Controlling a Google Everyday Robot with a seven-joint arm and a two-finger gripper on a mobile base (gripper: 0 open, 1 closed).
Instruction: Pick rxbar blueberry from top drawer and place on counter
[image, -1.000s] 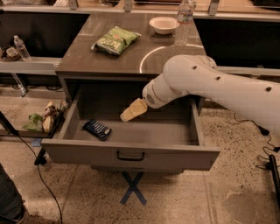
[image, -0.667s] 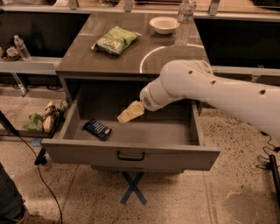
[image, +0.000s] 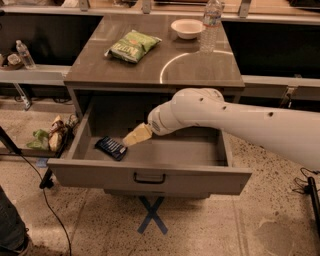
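Note:
The rxbar blueberry (image: 111, 148) is lying flat with the drawer's bottom (image: 134, 156) clear around it. My gripper should keep going down to it until the fingers are on both sides of it, then close.
The top drawer (image: 150, 176) stands pulled open below the counter (image: 150, 65). The rxbar blueberry (image: 111, 147), a small dark blue wrapper, lies flat on the drawer floor at the left. My gripper (image: 136, 135) with pale yellow fingers reaches down into the drawer from the right. Its tip is just to the right of the bar and very close to it. The white arm (image: 235, 120) crosses above the drawer's right half.
A green chip bag (image: 132, 46), a white bowl (image: 187, 28) and a water bottle (image: 211, 25) stand on the counter. Bags lie on the floor at the left (image: 52, 135). A blue tape cross (image: 151, 215) marks the floor in front.
My gripper has moved left and down inside the drawer, closer to the blue bar. The bar has not moved.

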